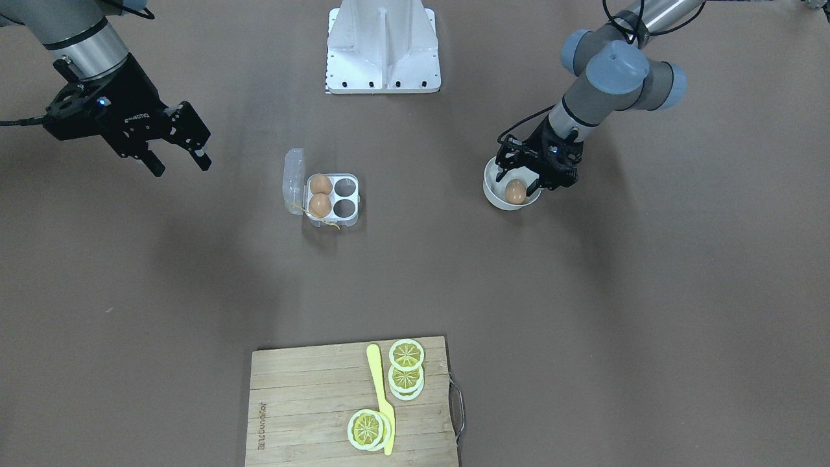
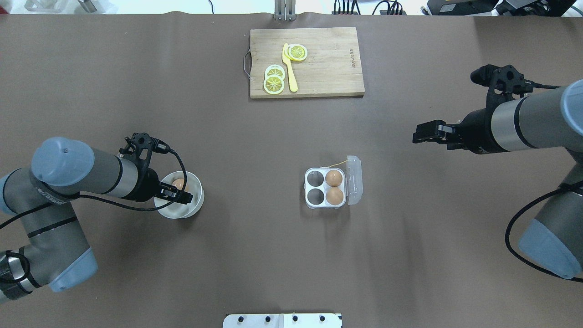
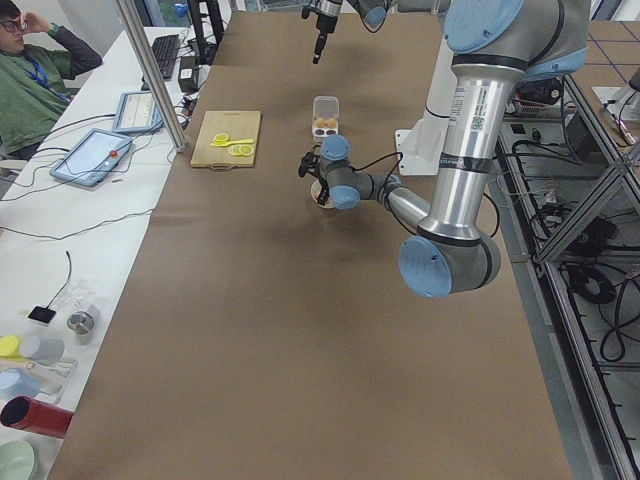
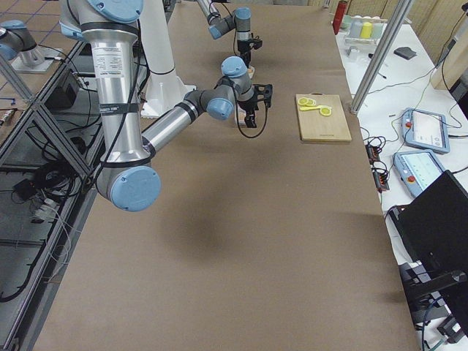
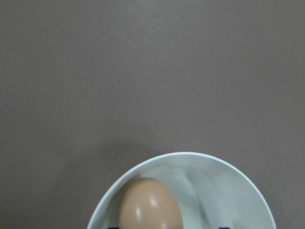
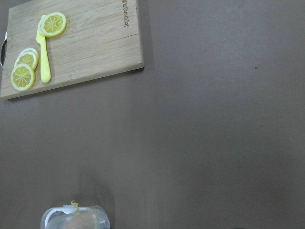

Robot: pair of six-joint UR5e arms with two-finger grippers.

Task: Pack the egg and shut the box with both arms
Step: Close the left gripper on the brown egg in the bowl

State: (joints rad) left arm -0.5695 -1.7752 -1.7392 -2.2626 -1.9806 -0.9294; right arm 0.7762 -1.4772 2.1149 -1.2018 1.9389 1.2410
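The bowl [image 1: 491, 190] shows only white inside [image 1: 522, 172] beside the egg, so it will stay behind empty when I take the egg out.
The egg [image 1: 515, 192] lies in a round white bowl [image 1: 495, 199], and it also shows in the left wrist view [image 5: 150, 205]. My left gripper [image 1: 517, 182] is low over the bowl, open, with a finger on each side of the egg. The clear box [image 1: 350, 218] stands mid-table with its lid [image 1: 293, 180] open. Two brown eggs [image 1: 320, 194] fill the wells next to the lid, and the other two wells are empty. My right gripper [image 1: 181, 162] is open and empty, raised well off to the side of the box.
A wooden cutting board [image 1: 305, 402] with lemon slices [image 1: 406, 366] and a yellow knife [image 1: 381, 395] lies at the operators' edge. A white metal stand [image 1: 382, 45] is at the robot's base. Bare brown table lies between bowl and box.
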